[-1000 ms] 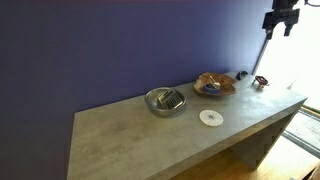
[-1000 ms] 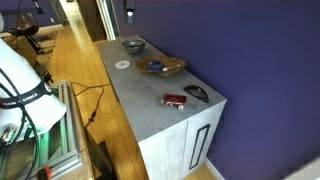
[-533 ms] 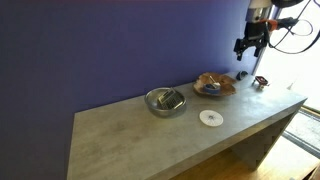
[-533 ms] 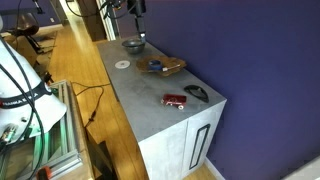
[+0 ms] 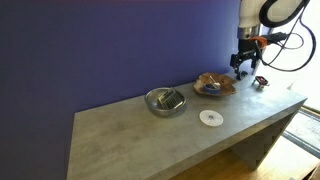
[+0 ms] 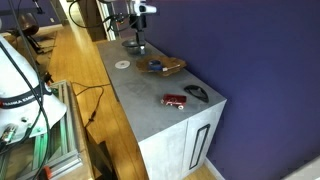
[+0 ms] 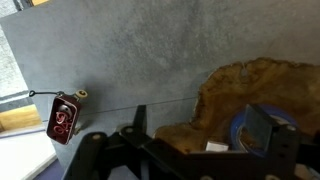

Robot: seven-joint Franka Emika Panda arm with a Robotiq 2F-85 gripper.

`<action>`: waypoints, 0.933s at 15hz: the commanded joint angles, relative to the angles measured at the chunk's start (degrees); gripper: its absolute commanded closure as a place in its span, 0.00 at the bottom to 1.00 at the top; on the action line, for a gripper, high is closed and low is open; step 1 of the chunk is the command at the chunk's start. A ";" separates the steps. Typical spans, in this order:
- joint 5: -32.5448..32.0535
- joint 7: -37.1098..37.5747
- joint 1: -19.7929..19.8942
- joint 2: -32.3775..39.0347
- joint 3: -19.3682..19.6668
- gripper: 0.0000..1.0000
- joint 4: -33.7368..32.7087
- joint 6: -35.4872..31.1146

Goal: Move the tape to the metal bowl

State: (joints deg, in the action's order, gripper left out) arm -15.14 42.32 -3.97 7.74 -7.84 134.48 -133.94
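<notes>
I should move ahead and to my left and come down onto the tape's rim (image 7: pixel 238 130), because my gripper hangs over the wooden dish's edge (image 7: pixel 203 102), off to one side of the tape.
The metal bowl (image 5: pixel 165 101) is round and shiny, stands mid-table and holds a dark grey object; it also shows in an exterior view (image 6: pixel 133 44). A blue ring-shaped roll that looks like tape (image 7: pixel 252 126) lies in the brown wooden dish (image 7: pixel 240 85), which shows in both exterior views (image 5: pixel 214 85) (image 6: pixel 160 66). My gripper (image 5: pixel 243 66) hangs open and empty above the far side of the wooden dish; its dark fingers (image 7: pixel 210 142) frame the dish's edge in the wrist view. It is well away from the metal bowl.
A flat white disc (image 5: pixel 210 117) lies on the grey table (image 5: pixel 150 140) in front of the dish, also seen in an exterior view (image 6: pixel 121 65). A small red object (image 7: pixel 63 117) (image 6: pixel 175 99) and a black object (image 6: pixel 197 93) lie near the table's end. A purple wall runs behind.
My gripper has come down from high above the table's end and moved in over the wooden dish. Nothing on the table has moved.
</notes>
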 commanded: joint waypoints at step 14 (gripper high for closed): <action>34.78 -25.99 4.10 19.08 -7.13 0.00 -3.92 -33.44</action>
State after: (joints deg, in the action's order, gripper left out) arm 16.54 18.38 -2.32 27.74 -13.75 131.47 -170.79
